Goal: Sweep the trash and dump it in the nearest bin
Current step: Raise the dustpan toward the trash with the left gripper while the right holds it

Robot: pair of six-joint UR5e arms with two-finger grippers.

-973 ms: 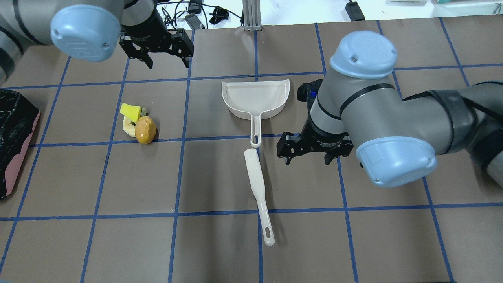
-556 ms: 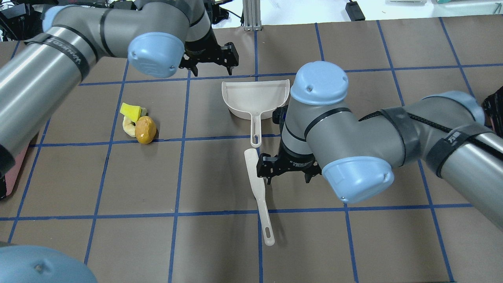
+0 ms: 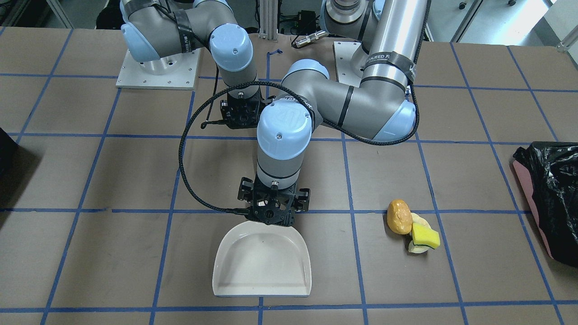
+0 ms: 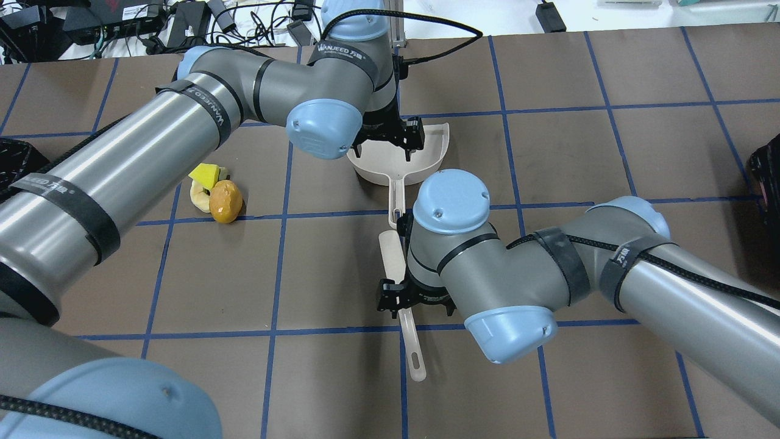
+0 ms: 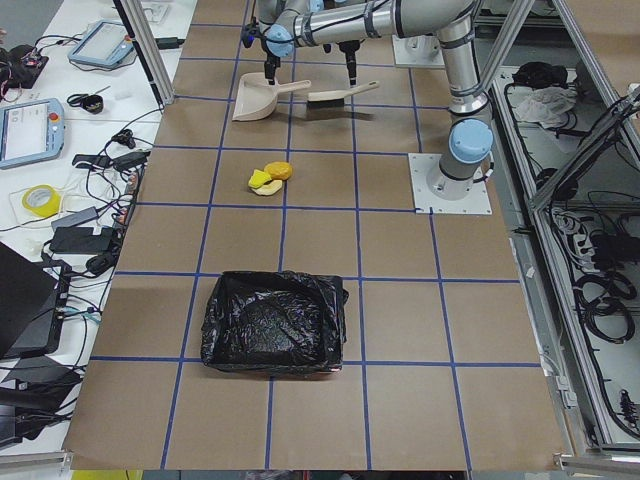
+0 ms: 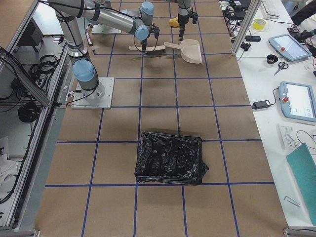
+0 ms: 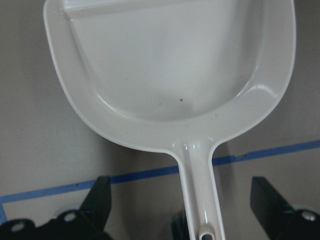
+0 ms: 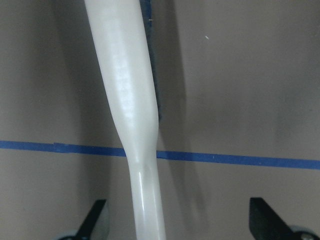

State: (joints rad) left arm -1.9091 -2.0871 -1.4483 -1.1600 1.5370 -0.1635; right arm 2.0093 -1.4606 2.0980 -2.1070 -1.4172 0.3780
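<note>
The dustpan's bottom is smooth and its front edge (image 3: 261,295) is open. All the trash should slide out when I tip the white dustpan (image 3: 262,262) over the bin.
The trash (image 4: 214,192), an orange-brown lump, a yellow sponge wedge and a pale piece, lies on the table's left part; it also shows in the front view (image 3: 408,225). The white dustpan (image 4: 434,146) lies mid-table, handle toward me. My left gripper (image 4: 382,152) is open above the root of its handle, jaws to either side of it (image 7: 182,210). The white brush (image 4: 392,253) lies just in front of the dustpan. My right gripper (image 4: 408,310) is open over its handle, jaws wide apart around it (image 8: 180,220). The black-lined bin (image 3: 551,194) stands at the table's left end.
A second black-lined bin (image 6: 170,158) stands at the table's right end, seen at the edge of the overhead view (image 4: 768,171). Both arms crowd the table's middle. Blue tape lines grid the brown surface. Cables and devices lie beyond the far edge.
My left gripper has swung right from the far left to over the dustpan. My right gripper has moved left and toward me, over the brush handle. Both stay open.
</note>
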